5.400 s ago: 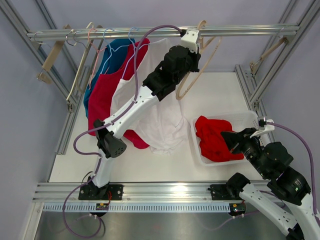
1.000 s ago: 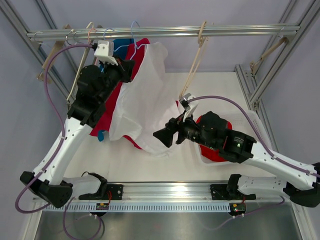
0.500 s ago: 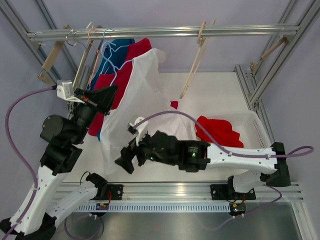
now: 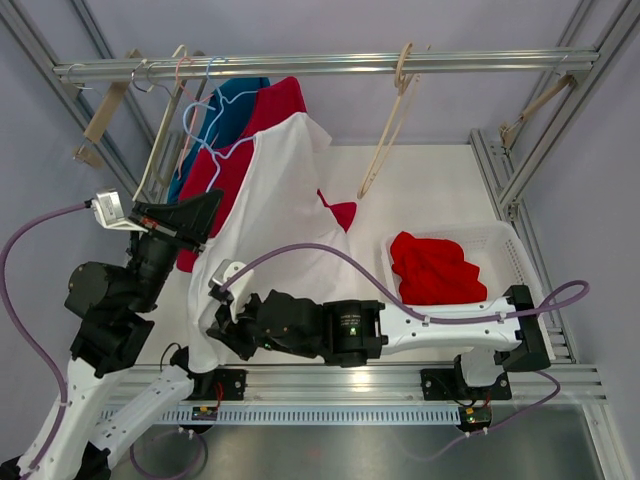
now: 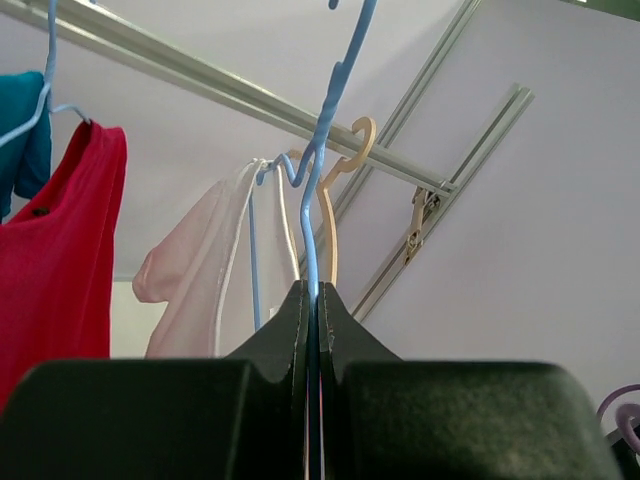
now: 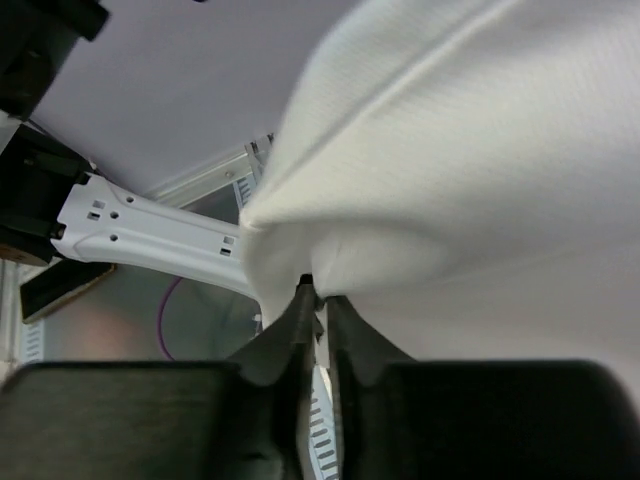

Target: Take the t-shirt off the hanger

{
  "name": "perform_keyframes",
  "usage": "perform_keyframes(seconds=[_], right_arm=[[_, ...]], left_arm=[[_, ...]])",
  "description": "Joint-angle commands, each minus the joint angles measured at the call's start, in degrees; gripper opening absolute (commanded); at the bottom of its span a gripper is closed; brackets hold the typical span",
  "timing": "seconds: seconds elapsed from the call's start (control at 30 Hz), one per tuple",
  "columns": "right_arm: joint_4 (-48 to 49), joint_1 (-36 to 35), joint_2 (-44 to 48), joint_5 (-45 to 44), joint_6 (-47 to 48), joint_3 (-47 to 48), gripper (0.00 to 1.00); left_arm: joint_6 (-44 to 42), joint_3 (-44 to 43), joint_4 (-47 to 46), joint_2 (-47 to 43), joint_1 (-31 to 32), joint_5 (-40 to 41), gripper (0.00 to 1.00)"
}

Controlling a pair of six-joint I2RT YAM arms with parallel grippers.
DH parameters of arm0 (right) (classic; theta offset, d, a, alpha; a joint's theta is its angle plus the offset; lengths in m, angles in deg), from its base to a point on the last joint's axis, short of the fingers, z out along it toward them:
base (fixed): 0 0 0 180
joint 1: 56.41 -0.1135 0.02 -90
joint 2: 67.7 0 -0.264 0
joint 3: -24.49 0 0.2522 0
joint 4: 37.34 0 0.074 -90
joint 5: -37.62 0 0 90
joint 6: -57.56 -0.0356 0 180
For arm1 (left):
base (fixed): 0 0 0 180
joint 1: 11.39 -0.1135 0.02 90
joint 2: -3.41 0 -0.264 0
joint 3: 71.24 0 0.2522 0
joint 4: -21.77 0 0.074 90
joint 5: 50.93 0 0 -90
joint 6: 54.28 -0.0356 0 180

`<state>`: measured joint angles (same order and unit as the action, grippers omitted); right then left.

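My right gripper should pull the t-shirt's hem toward the basket point(image 4: 498, 256) while my left gripper moves the hanger away, because the t-shirt hangs only on the hanger's far side point(image 4: 244, 145).
A white t-shirt point(image 4: 275, 205) hangs on a light-blue wire hanger point(image 5: 322, 180), off the rail, in my left gripper. My left gripper point(image 4: 208, 205) is shut on the hanger's wire stem point(image 5: 314, 295), away from the rail, with the t-shirt's neck point(image 5: 200, 290) hanging just beyond it. My right arm reaches across the front, and its gripper point(image 4: 216, 330) is shut on the t-shirt's lower hem point(image 6: 318, 292). White fabric point(image 6: 480, 150) fills most of the right wrist view.
A red shirt point(image 4: 228, 170) and a blue one point(image 4: 238, 95) hang on the rail point(image 4: 330, 62). A bare wooden hanger point(image 4: 385, 130) hangs mid-rail, with others at the far left point(image 4: 108, 108). A white basket point(image 4: 505, 238) holding a red garment point(image 4: 435, 268) stands at the right.
My left gripper has carried the hanger from the rail toward the near left. My right arm swept left along the t-shirt, opened wide, then closed on the lower hem.
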<state>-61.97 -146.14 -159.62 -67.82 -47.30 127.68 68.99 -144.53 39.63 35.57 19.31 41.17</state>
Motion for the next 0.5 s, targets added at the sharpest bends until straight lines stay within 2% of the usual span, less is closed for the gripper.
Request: perform_keyframes(seconds=[0.0, 0.07, 0.2, 0.3, 0.37, 0.47], right_arm=[[1.29, -1.58, -1.59, -4.14, -0.53, 2.59, 0.08], [1.90, -2.20, -1.51, -5.21, -0.79, 1.90, 0.00], [2.96, -6.06, 1.29, -6.36, -0.44, -1.36, 0.00], [-0.19, -10.19, 1.48, -5.56, -1.23, -2.59, 0.00], [-4.74, -13.00, 0.78, -7.75, -3.67, -3.29, 0.00], [-5.65, -14.50, 2.00, -13.11, -8.87, -7.85, 0.00]], left_arm=[[3.37, 2.04, -5.85, -1.22, 0.24, 2.55, 0.00], [3.29, 1.96, -5.94, -1.40, 0.24, 2.99, 0.00], [1.45, -0.14, -5.94, -1.05, 0.33, 4.48, 0.00], [-0.83, -3.39, -7.17, 0.79, 0.33, 6.67, 0.00], [-1.72, -7.07, -7.87, 2.19, 0.24, 7.47, 0.00], [-1.73, -9.55, -9.01, 4.13, 0.33, 7.04, 0.00]])
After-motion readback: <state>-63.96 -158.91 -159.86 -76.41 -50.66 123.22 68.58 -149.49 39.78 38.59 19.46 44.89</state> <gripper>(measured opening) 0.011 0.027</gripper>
